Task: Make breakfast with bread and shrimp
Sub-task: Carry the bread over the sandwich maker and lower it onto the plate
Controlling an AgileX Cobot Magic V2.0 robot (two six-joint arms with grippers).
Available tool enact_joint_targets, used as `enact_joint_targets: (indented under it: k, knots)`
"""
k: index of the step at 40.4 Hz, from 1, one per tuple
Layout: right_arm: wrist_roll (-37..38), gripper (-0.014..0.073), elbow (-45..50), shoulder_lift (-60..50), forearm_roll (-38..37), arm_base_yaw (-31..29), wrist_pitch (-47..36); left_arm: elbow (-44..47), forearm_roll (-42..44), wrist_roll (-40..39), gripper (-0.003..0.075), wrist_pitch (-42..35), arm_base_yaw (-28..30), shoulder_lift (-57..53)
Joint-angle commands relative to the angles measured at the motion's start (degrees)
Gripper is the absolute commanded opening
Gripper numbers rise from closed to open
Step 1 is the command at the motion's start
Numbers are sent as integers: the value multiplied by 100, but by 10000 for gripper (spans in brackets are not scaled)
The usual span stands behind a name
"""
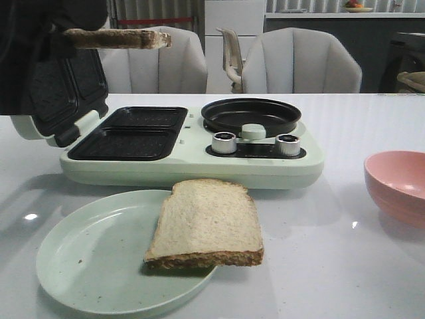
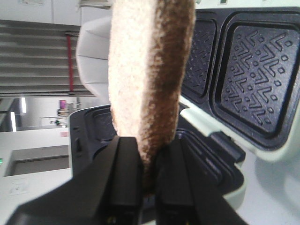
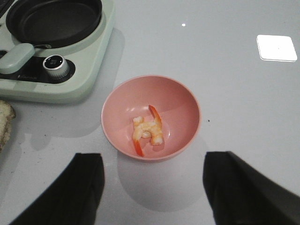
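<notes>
The bread slice is hanging level, still short of the empty black waffle plates. My left gripper should next move it outward over the rear waffle plate and down to a little above that plate, then open to let the bread drop onto it.
My left gripper is shut on a slice of bread, held level in the air above the open sandwich maker's left side. The arm is a dark shape at the front view's top left. A second bread slice lies on the pale green plate, overhanging its right rim. The shrimp lie in the pink bowl, which shows at the right edge of the front view. My right gripper is open and empty, above the table just short of the bowl.
The pale green breakfast maker stands mid-table with two black waffle plates, a raised lid, a round black pan and two knobs. Grey chairs stand behind the table.
</notes>
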Motion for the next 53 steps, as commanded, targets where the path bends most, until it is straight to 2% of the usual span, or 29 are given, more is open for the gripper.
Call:
enact_joint_targets:
  k: [1, 8, 16, 33, 46, 49, 53]
  knots:
    - [-30, 555, -170, 43, -31, 15, -436, -568, 421, -102, 100, -273, 364, 208]
    - [-30, 555, -170, 43, -31, 15, -436, -1232, 421, -102, 99, -664, 903, 946]
    - [-30, 555, -170, 43, -31, 15, -436, -1983, 421, -102, 100, -928, 1251, 1739]
    - [-30, 555, -170, 43, -31, 15, -436, -3274, 421, -102, 99, -1045, 1593, 3130]
    - [-30, 555, -170, 43, -31, 15, -436, -3607, 421, -92, 104, -1034, 1744, 3563]
    - [-30, 555, -170, 43, -31, 15, -436, -3607, 421, -81, 132, -1034, 1766, 3563]
    - [-30, 555, -170, 43, -31, 15, -436, -3607, 421, -81, 241, -1034, 1779, 3563]
